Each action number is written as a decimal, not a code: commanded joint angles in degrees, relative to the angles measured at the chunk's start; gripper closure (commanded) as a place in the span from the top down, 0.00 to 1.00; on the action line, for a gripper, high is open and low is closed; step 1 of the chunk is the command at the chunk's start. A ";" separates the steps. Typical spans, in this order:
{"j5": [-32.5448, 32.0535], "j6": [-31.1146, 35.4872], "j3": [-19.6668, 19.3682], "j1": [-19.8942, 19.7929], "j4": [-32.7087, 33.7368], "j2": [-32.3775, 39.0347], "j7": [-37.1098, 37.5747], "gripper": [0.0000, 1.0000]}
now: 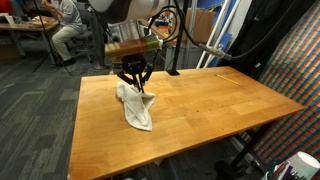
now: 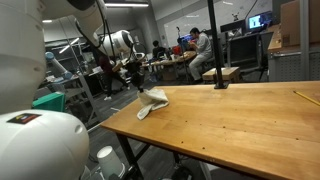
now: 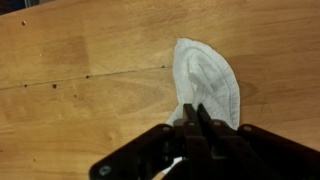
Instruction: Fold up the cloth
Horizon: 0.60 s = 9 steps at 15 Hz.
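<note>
I keep lowering the pinched corner [image 1: 139,91], which hangs over the rest of the white cloth, until it touches the fabric [image 1: 139,112] below, and then open my gripper.
A white cloth [image 1: 136,108] lies on the wooden table [image 1: 200,105], partly bunched and lifted at one end. It also shows in an exterior view [image 2: 152,101] and in the wrist view [image 3: 207,82]. My gripper [image 1: 138,86] is above the cloth's far end, fingers pressed together on a pinch of its fabric. In the wrist view the jaws [image 3: 197,112] are shut on the cloth's edge, and the rest of the cloth spreads away from them. In an exterior view the gripper [image 2: 139,88] holds the cloth's raised corner.
A black pole stand [image 2: 217,82] stands on the table's far side. A yellow pencil-like object [image 2: 304,97] lies near the table's edge. Office chairs and people sit beyond the table [image 1: 66,30]. A white round object [image 2: 30,140] fills the foreground.
</note>
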 commanded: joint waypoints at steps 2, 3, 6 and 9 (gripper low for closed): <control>1.39 0.73 0.13 -0.81 -1.59 1.58 1.47 0.02; 1.41 0.91 0.03 -0.83 -1.77 2.34 1.64 0.02; 1.72 0.10 -0.25 -0.64 -0.95 5.61 2.00 0.02; 2.30 -0.62 -0.51 -0.46 -0.19 8.22 2.25 0.02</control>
